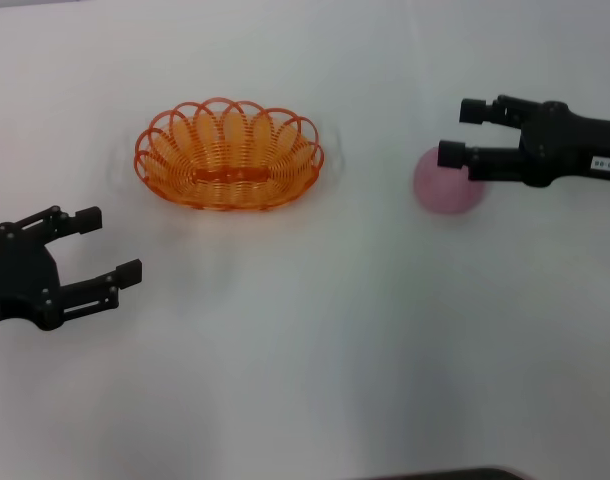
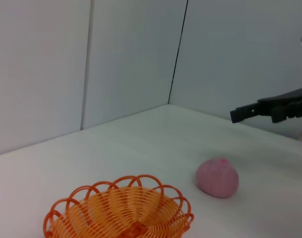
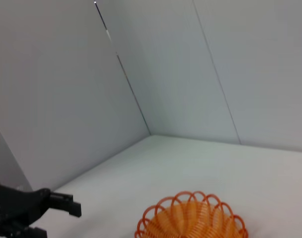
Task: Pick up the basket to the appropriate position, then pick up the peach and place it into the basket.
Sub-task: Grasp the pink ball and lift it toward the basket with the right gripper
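The fingers of my right gripper are pointing level across above the peach (image 1: 446, 194). I should pull back and tip them down first, then lower them onto the fruit's top (image 2: 221, 162).
The orange woven basket (image 1: 230, 154) rests on the white table, left of centre and toward the back; it also shows in the left wrist view (image 2: 120, 210) and the right wrist view (image 3: 193, 218). The pale-pink peach (image 1: 445, 185) lies on the table at the right (image 2: 218, 177). My right gripper (image 1: 457, 132) hovers open above the peach's right side, part of the fruit hidden under its fingers. My left gripper (image 1: 110, 245) is open and empty at the front left, well short of the basket.
The white table (image 1: 315, 350) stretches bare across the front and middle. Grey wall panels (image 2: 131, 59) close off the table's far sides. A dark edge (image 1: 445, 474) shows at the bottom of the head view.
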{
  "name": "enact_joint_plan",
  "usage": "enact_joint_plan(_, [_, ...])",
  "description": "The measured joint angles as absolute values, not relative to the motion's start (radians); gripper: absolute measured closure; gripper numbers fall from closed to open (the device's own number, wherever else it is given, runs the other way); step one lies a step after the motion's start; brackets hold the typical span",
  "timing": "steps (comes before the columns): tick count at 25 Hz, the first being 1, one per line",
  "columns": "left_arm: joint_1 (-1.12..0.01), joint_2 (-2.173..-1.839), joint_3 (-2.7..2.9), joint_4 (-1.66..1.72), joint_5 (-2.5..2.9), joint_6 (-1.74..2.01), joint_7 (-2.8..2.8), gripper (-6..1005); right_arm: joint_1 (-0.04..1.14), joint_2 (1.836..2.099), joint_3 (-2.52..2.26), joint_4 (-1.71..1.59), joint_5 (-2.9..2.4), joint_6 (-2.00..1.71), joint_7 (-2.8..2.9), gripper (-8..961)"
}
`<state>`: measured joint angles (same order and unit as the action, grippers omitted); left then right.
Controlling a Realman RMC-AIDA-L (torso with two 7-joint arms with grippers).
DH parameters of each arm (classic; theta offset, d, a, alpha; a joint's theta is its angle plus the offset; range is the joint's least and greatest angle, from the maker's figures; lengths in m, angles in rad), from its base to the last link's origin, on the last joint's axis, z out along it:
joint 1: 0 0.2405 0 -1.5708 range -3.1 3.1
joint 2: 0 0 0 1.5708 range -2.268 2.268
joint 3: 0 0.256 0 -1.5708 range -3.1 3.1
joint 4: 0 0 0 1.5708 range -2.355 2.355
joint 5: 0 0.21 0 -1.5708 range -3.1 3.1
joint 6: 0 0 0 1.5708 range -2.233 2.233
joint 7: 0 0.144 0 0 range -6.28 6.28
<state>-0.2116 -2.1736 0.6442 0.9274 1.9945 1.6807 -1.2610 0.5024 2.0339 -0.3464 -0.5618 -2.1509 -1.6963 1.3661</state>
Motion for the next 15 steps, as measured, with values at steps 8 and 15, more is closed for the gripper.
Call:
enact_joint_plan(8, [-0.215,-2.172,0.644,0.903,1.995,1.691,-1.261,176,0.582,1.993,-0.360,-0.593,-2.103,-1.700,1.513,11])
enact_joint_plan(15, [-0.213,-2.174,0.644,0.903,1.994,1.697,-1.261,176,0.636,1.980,-0.488,-0.803,-2.104,-1.700,1.728,12])
